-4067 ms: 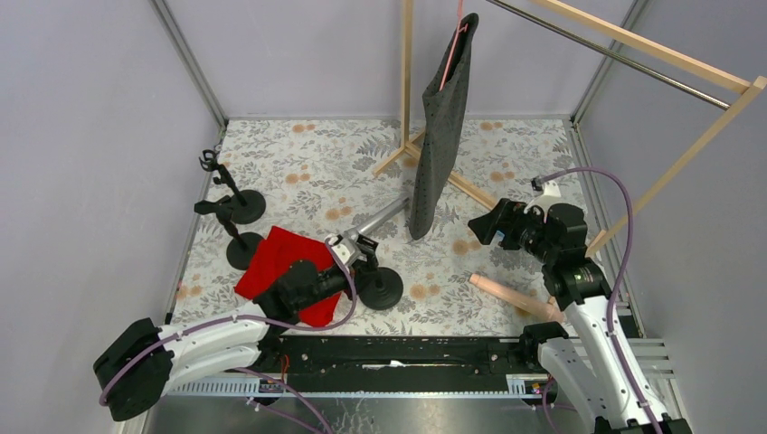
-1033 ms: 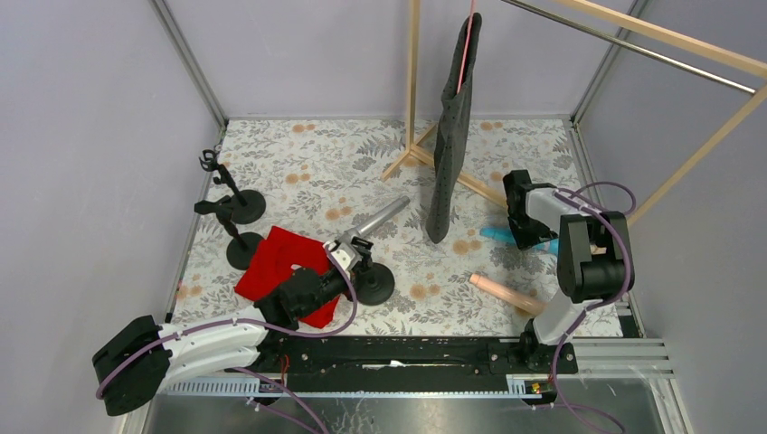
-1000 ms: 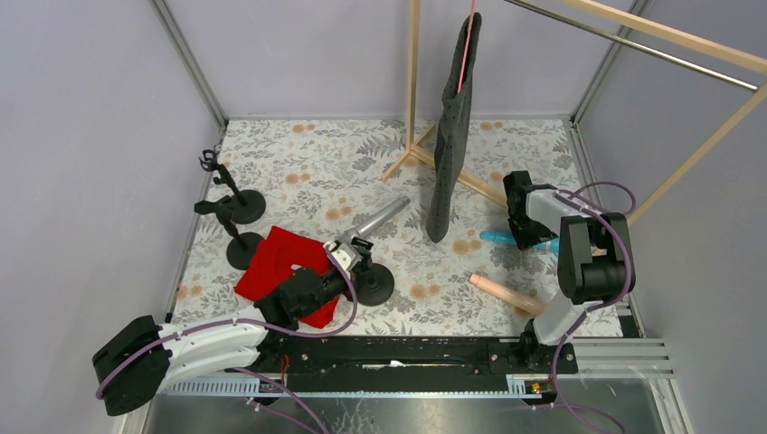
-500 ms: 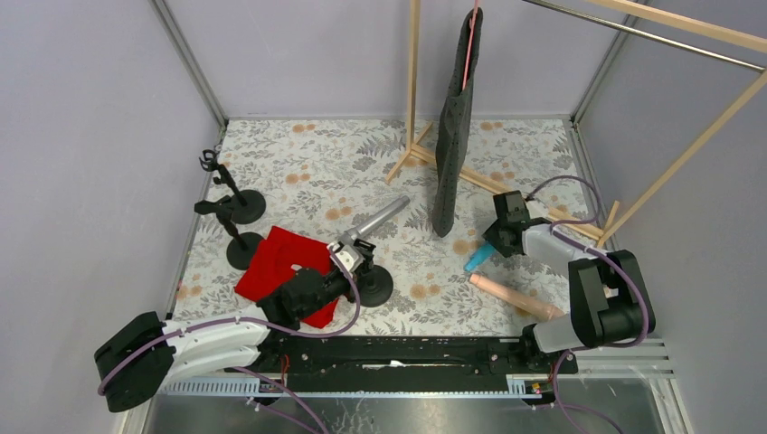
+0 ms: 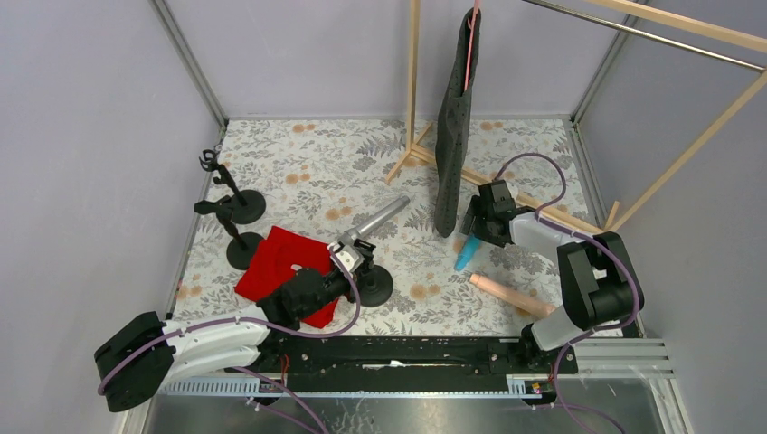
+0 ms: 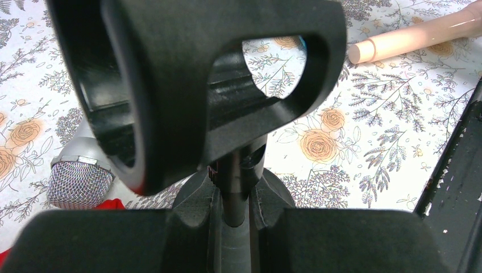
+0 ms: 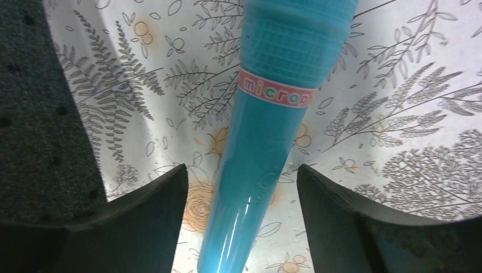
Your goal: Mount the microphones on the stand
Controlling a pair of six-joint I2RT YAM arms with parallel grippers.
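The cyan-blue microphone's body (image 7: 245, 185) runs at a slant between my right gripper's open fingers, so next I line up with the microphone and close below its pink band (image 7: 269, 116).
The cyan-blue microphone (image 5: 465, 256) lies on the floral mat just near of my right gripper (image 5: 477, 226). In the right wrist view it (image 7: 267, 148) lies between my spread fingers (image 7: 142, 210), which do not touch it. My left gripper (image 5: 355, 265) is shut on the thin pole (image 6: 237, 182) of a black microphone stand (image 5: 373, 284), whose clip (image 6: 199, 79) fills the left wrist view. The silver-grey microphone (image 5: 380, 217) lies beyond that stand. The peach-pink microphone (image 5: 512, 297) lies near the right arm's base.
Two more black stands (image 5: 237, 202) (image 5: 238, 244) are at the left. A red cloth (image 5: 276, 262) lies under my left arm. A dark grey garment (image 5: 452, 136) hangs from the wooden rack (image 5: 413, 81), whose foot (image 5: 534, 203) runs behind my right gripper.
My right arm has swung left and lower over the mat, and the cyan microphone has shifted left and turned with it. My left gripper has stayed on the stand.
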